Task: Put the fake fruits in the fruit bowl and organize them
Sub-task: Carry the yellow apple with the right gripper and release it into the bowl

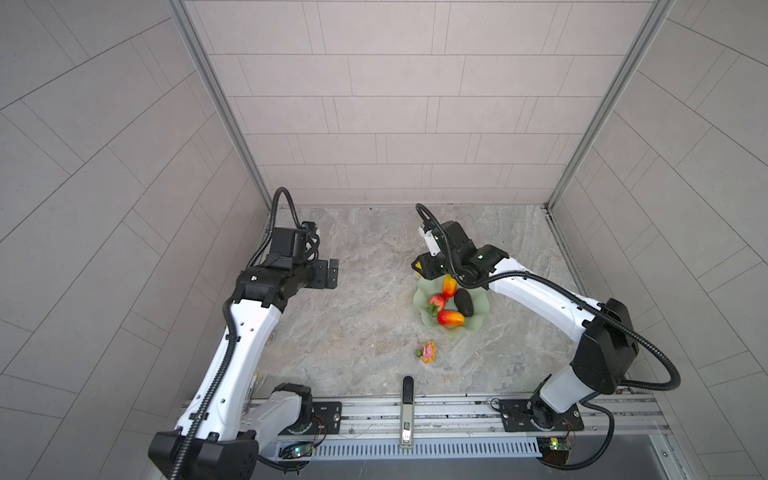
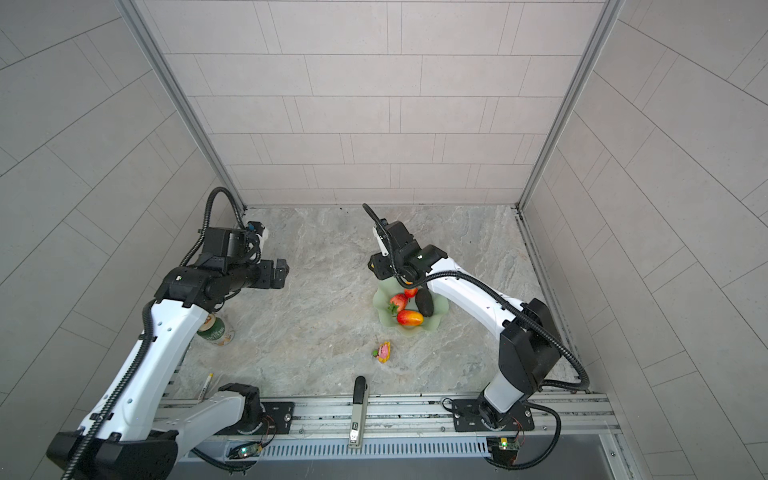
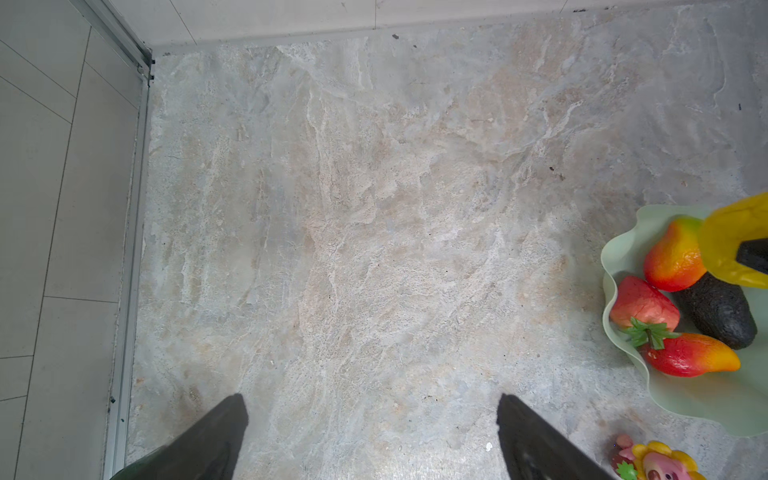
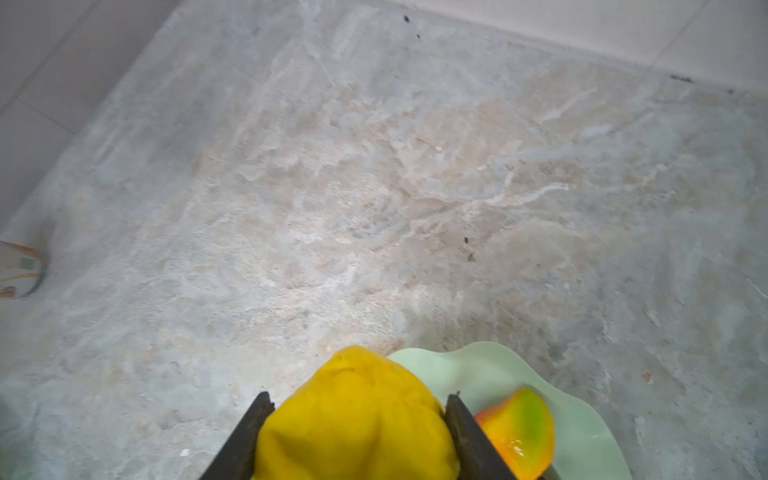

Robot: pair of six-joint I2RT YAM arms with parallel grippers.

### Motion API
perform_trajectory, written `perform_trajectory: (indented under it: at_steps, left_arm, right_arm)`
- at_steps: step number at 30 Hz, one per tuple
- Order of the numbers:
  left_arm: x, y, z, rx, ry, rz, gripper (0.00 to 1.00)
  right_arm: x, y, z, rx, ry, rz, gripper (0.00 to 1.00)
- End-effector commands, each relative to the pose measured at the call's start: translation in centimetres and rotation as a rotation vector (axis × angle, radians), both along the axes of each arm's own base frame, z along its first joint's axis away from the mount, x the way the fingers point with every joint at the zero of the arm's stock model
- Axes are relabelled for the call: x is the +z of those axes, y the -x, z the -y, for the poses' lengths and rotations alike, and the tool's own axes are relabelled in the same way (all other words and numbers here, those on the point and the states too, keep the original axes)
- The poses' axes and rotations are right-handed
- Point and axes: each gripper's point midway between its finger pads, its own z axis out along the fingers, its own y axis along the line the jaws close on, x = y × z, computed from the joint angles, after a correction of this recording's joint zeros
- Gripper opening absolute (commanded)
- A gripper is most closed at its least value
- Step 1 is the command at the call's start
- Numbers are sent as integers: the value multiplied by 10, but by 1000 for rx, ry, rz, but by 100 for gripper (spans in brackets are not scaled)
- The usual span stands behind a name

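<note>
My right gripper keeps moving the yellow fruit toward an open spot (image 1: 432,285) beside the bowl's far mango, over the bowl's rim (image 1: 420,281) and down until it rests there.
The pale green fruit bowl (image 1: 453,331) (image 2: 432,326) sits right of the table's middle. Inside it lie two red-yellow mangoes (image 1: 449,286) (image 1: 451,318), a strawberry (image 1: 436,301) and a dark oval fruit (image 1: 464,302). My right gripper (image 4: 359,397) (image 1: 428,268) is shut on the lumpy yellow fruit (image 4: 357,419) (image 3: 731,232), held over the bowl's far-left rim (image 4: 490,370). Far to the left, my left gripper (image 3: 372,399) (image 1: 332,272) hangs open above bare table, holding nothing.
A pink-and-yellow trinket (image 1: 427,352) (image 3: 656,461) lies in front of the bowl. A round can (image 2: 216,330) stands under the left arm, with a thin pen-like stick (image 2: 205,384) nearer the front. A black-handled tool (image 1: 407,390) rests on the front rail.
</note>
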Motion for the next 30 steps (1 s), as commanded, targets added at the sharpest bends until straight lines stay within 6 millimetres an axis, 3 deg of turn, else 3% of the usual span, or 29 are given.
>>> perform_trajectory:
  at_steps: [1, 7, 11, 14, 24, 30]
  left_arm:
    - [12, -1, 1, -14, 1, 29, 100]
    - [9, -2, 1, -11, -1, 22, 100]
    - [9, -1, 0, -8, -5, 23, 100]
    - [9, -2, -1, -3, -7, 25, 100]
    - [6, -4, 1, -9, -4, 16, 100]
    - [6, -3, 1, -9, 0, 13, 100]
  right_arm:
    - [-33, -6, 16, -11, 66, -41, 25]
    - [-70, -23, 18, -25, 77, -66, 25]
    - [-82, -26, 16, -25, 79, -78, 26]
    - [-85, -25, 17, -27, 87, -79, 38]
    - [-76, -15, 30, -34, 123, -65, 61]
    - [-57, -13, 34, -33, 121, -31, 79]
